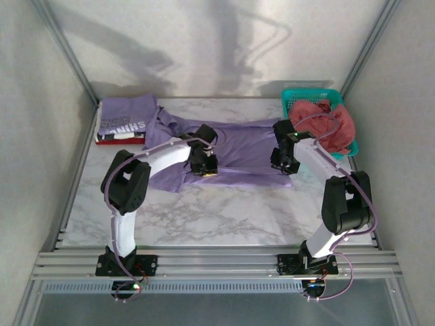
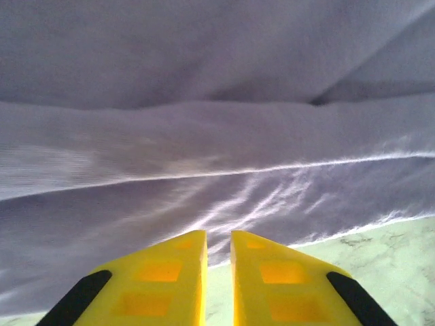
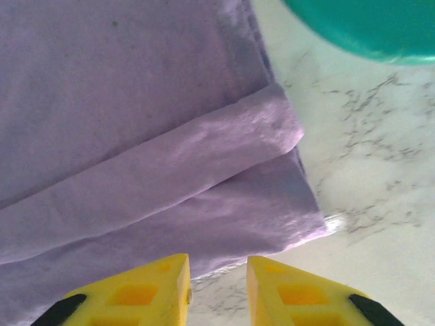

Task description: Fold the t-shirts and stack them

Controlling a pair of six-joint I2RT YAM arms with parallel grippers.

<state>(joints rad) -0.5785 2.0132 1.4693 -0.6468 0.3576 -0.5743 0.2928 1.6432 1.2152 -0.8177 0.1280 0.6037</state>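
Note:
The robot's left gripper is past a long fold [image 1: 255, 171] that lies above the shirt's near hem [image 1: 230, 140], so it should move back over the shirt and then open at the fold's edge.
A plain lavender t-shirt [image 1: 245, 146] lies spread across the middle of the marble table, its near edge doubled into a long fold [image 3: 170, 170]. My left gripper [image 1: 204, 170] sits low at the near hem; in the left wrist view its yellow jaws [image 2: 218, 234] stand a narrow gap apart, with the hem of the shirt [image 2: 204, 136] crossing between the tips. My right gripper [image 1: 284, 165] is at the shirt's near right corner, and its jaws [image 3: 217, 259] are open over bare marble just short of the hem. A coral-pink t-shirt [image 1: 326, 122] is heaped in the basket.
A teal mesh basket [image 1: 306, 95] stands at the back right, its rim [image 3: 367, 27] close to the right arm. A stack of folded shirts [image 1: 126, 119], with a purple lettered one on top, sits at the back left. Bare marble [image 1: 231, 210] lies in front of the shirt.

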